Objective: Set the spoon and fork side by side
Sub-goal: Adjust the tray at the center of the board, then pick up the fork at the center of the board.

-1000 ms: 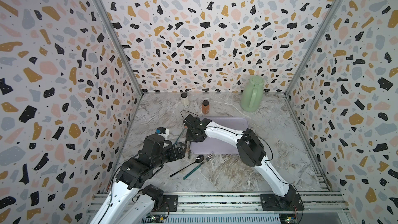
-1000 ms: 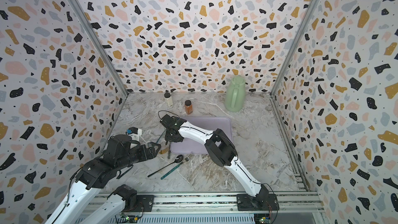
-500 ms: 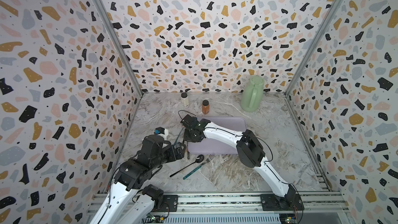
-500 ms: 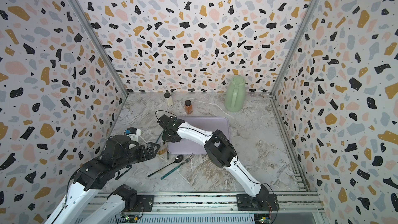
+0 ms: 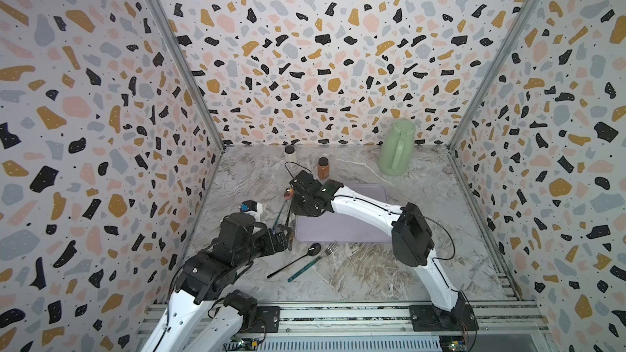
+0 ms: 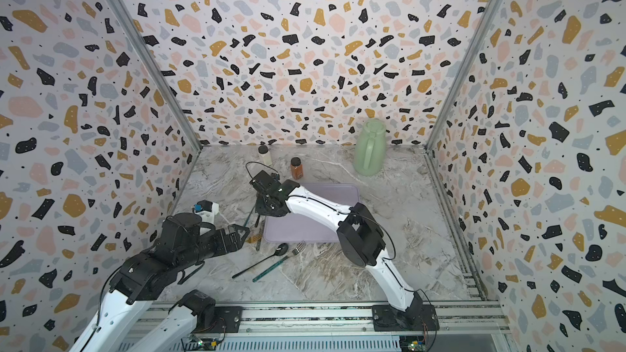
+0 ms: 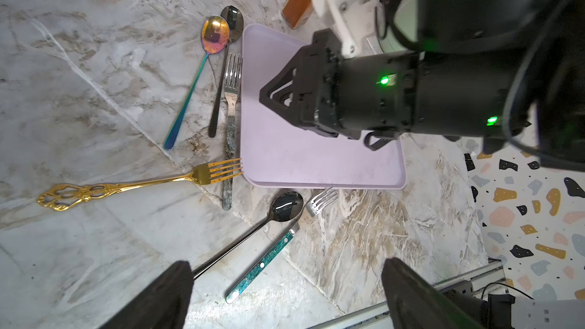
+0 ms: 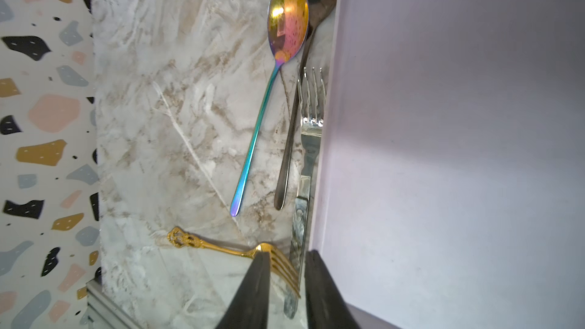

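Note:
My right gripper is reaching across the lilac tray, so it should move back before my left gripper raises the teal-handled fork over the tray.
A black spoon and a teal-handled fork lie side by side in front of the lilac tray, heads toward it. Along the tray's left edge lie an iridescent spoon, a dark spoon and a silver fork. A gold fork lies crosswise with its tines over the silver fork's handle. My right gripper hovers over those tines, jaws slightly apart, holding nothing. My left gripper is wide open above the teal fork's handle end and the black spoon's handle.
A green jug stands at the back right. A brown spice jar and a pale jar stand behind the tray. Patterned walls close in three sides, and a metal rail runs along the front.
My right gripper's jaws have parted from shut to a narrow gap, and that gripper has lifted and shifted slightly back. The left arm has barely moved.

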Controlling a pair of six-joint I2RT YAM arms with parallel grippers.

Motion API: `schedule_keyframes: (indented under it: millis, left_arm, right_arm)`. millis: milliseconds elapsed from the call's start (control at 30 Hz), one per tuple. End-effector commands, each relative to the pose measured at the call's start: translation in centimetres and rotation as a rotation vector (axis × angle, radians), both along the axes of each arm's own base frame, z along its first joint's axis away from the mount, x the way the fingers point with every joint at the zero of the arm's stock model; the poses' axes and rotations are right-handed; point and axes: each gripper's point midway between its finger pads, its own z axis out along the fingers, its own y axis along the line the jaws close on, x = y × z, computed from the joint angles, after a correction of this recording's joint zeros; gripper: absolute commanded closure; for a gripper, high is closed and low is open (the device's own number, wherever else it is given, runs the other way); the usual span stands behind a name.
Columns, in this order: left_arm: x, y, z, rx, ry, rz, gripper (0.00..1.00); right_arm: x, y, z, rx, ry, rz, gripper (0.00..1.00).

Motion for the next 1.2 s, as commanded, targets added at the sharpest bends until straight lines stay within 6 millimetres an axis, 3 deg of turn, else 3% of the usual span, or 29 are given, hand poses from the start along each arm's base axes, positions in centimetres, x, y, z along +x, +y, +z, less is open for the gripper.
schedule_keyframes:
  millis: [0, 233, 400, 500, 633, 800, 1033, 1167]
  left_arm:
    - [0.1, -0.5, -0.4, -0.005, -0.008, -0.029, 0.04]
    - [0.8, -2.2, -3.1, 0.066, 0.035, -0.074, 0.10]
    - [0.5, -6.2, -5.4, 0.217, 0.001, -0.204, 0.14]
    - [-0.2, -8.4, -6.6, 0.364, -0.050, -0.323, 0.23]
    - [-1.0, -7.3, -9.0, 0.498, 0.006, -0.321, 0.26]
    - [-2.9, -6.8, -12.0, 0.453, 0.064, -0.370, 0.26]
    - [-4.9, -5.4, -15.9, 0.446, 0.141, -0.387, 0.29]
    - [-4.8, -4.9, -16.6, 0.468, 0.152, -0.362, 0.34]
  right_arm:
    - [0.8, -2.7, 3.4, 0.006, -0.071, 0.001, 0.74]
    - [0.1, -8.8, 5.1, -0.047, -0.147, 0.047, 0.72]
    - [-1.5, -13.8, 4.6, -0.077, -0.162, 0.097, 0.67]
    - [-2.6, -16.2, 3.5, -0.069, -0.176, 0.121, 0.68]
    - [-3.2, -17.9, 4.3, -0.061, -0.305, 0.188, 0.67]
    - [-3.0, -19.9, 3.3, -0.123, -0.338, 0.193, 0.66]
    - [-3.3, -20.6, 3.6, -0.055, -0.422, 0.174, 0.60]
    - [-3.4, -21.3, 4.1, -0.082, -0.448, 0.177, 0.60]
